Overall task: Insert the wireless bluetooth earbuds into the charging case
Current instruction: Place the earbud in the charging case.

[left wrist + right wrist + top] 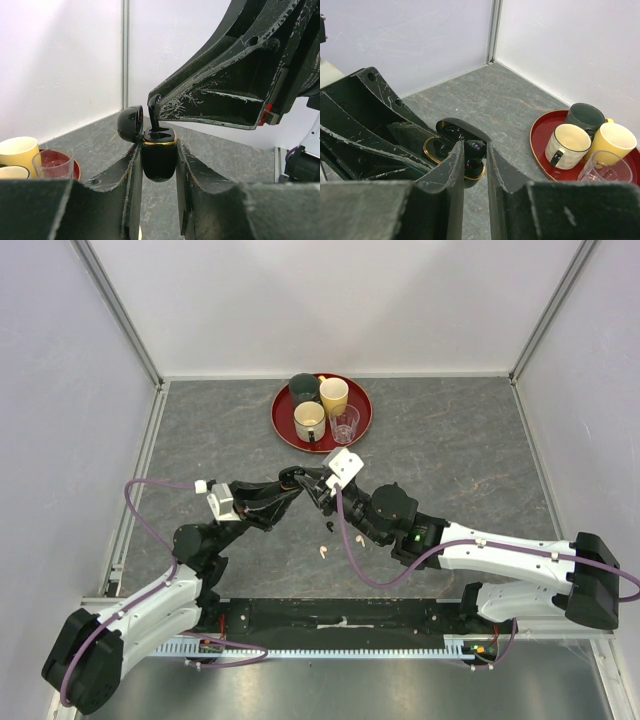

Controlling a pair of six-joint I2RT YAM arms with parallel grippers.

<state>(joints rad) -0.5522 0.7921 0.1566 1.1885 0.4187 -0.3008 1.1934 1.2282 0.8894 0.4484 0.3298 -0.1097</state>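
Observation:
I should open my right gripper, turn it and squeeze the black earbud down against the charging case's bottom, because the earbud stands high in the charging case's slot.
My left gripper is shut on a black charging case with a gold rim, held upright above the table, its lid swung open to the left. My right gripper is shut on a black earbud, whose stem stands in a slot of the case. In the top view the two grippers meet at mid-table, the left against the right. Two cream-white earbuds and a small dark piece lie on the table below them.
A red round tray at the back holds a dark cup, a yellow cup, a cream cup and a clear glass. It also shows in the right wrist view. White walls enclose the grey table.

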